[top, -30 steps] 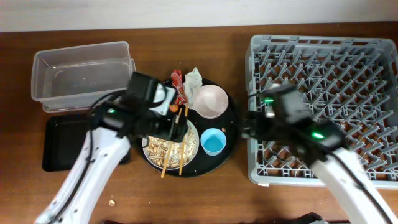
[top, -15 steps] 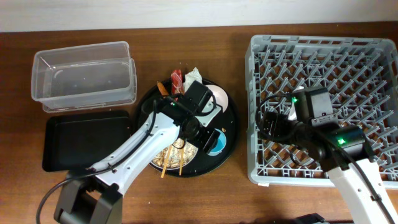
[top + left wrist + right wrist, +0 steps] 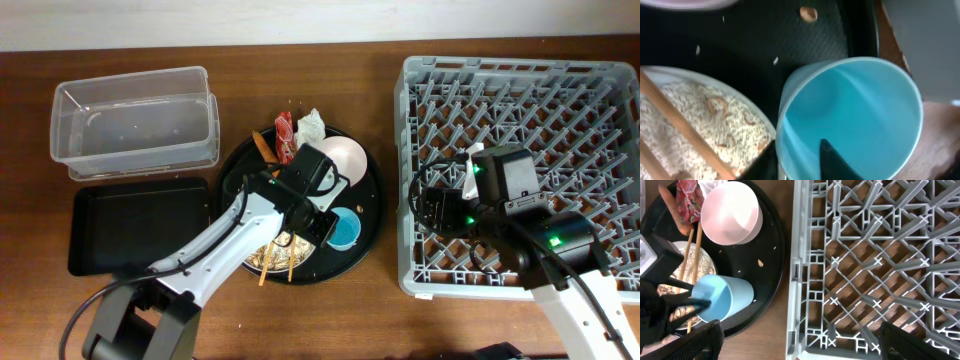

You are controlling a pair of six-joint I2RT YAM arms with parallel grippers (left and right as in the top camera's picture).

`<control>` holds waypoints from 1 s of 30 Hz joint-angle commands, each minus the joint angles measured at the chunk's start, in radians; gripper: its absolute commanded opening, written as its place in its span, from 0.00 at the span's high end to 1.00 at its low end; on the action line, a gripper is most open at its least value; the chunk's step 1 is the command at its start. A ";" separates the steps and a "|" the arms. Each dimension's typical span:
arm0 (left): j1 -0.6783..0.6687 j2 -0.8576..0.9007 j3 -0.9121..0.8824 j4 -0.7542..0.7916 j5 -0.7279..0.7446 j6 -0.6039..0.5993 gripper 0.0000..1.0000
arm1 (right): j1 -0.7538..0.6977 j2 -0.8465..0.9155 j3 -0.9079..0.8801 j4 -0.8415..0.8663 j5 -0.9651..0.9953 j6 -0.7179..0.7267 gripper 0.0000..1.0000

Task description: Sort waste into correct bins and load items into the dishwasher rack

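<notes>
The robot's left gripper is closing on the light-blue cup (image 3: pixel 345 230) on the round tray, opposite the grey dishwasher rack (image 3: pixel 580 150), so once the cup is lifted, the robot's right gripper should take over the cup and load it.
My left gripper (image 3: pixel 326 224) is closing on the rim of the light-blue cup (image 3: pixel 346 229), one finger inside it and one outside (image 3: pixel 797 161). The cup (image 3: pixel 722 297) leans over on the round black tray (image 3: pixel 368 190). Beside it the white plate (image 3: pixel 690 125) holds beige food scraps and the chopsticks (image 3: pixel 692 245). The light-pink bowl (image 3: pixel 340 160), red-and-white wrapper (image 3: pixel 285 135), tissue (image 3: pixel 312 125) and orange stick (image 3: pixel 263 145) lie at the tray's far side. My right gripper (image 3: pixel 800 347) hangs open over the left edge of the grey dishwasher rack (image 3: pixel 560 110).
The clear tub (image 3: pixel 135 120) stands at the far left, with the shallow black rectangular tray (image 3: pixel 120 225) just in front of it. A strip of bare wood separates the round tray from the rack. A crumb lies on the table near the front left.
My left arm swung right from the plate to the cup and its jaws began closing on the cup's rim, tipping it. My right arm drew back over the rack's left part.
</notes>
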 commanded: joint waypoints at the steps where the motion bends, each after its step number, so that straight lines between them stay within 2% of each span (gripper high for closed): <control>1: -0.002 -0.011 -0.002 0.036 -0.001 0.010 0.87 | 0.005 -0.008 0.012 -0.004 -0.003 0.012 0.02; 2: -0.002 -0.011 -0.002 0.035 -0.023 0.010 0.99 | 0.005 -0.008 0.012 -0.004 -0.003 0.012 0.02; 3: -0.002 -0.014 0.018 0.024 0.000 0.009 0.99 | 0.005 -0.008 0.012 -0.005 -0.003 0.012 0.02; 5: 0.018 -0.049 0.165 -0.108 0.064 0.008 0.99 | 0.005 -0.008 0.012 -0.015 -0.002 0.012 0.02; 7: 0.097 -0.116 0.303 -0.220 0.132 0.009 0.99 | 0.005 -0.008 0.012 -0.023 -0.003 0.013 0.02; 8: 0.212 -0.170 0.340 -0.222 0.257 0.009 0.99 | 0.005 -0.008 0.012 -0.016 -0.010 0.034 0.02; 9: 0.354 -0.186 0.340 -0.212 0.522 0.011 0.99 | 0.005 -0.008 0.012 0.019 -0.068 0.022 0.02; 10: 0.454 -0.171 0.334 -0.215 0.747 0.065 0.99 | 0.005 -0.008 0.012 0.063 -0.157 -0.037 0.01; 11: 0.533 -0.143 0.333 -0.232 0.996 0.127 0.99 | 0.005 -0.008 0.012 0.153 -0.355 -0.147 0.00; 12: 0.572 -0.119 0.333 -0.231 1.136 0.138 1.00 | 0.005 -0.008 0.012 0.230 -0.517 -0.196 0.01; 13: 0.581 -0.103 0.333 -0.232 1.217 0.138 1.00 | 0.005 -0.008 0.012 0.348 -0.661 -0.203 0.04; 15: 0.580 -0.102 0.333 -0.232 1.295 0.138 1.00 | 0.005 0.002 0.012 0.500 -0.789 -0.207 0.16; 18: 0.580 -0.102 0.333 -0.233 1.291 0.137 1.00 | 0.006 0.038 0.012 0.662 -0.940 -0.207 0.14; 20: 0.580 -0.102 0.333 -0.232 1.291 0.137 0.99 | 0.006 0.083 0.012 0.752 -1.157 -0.263 0.12; 25: 0.580 -0.102 0.333 -0.236 1.290 0.137 1.00 | 0.045 0.176 0.012 0.878 -1.183 -0.220 0.13; 27: 0.580 -0.102 0.333 -0.236 1.287 0.138 0.99 | 0.101 0.188 0.012 0.924 -1.136 -0.220 0.22; 30: 0.574 -0.102 0.333 -0.236 1.286 0.138 0.99 | 0.104 0.188 0.012 0.960 -1.135 -0.206 0.24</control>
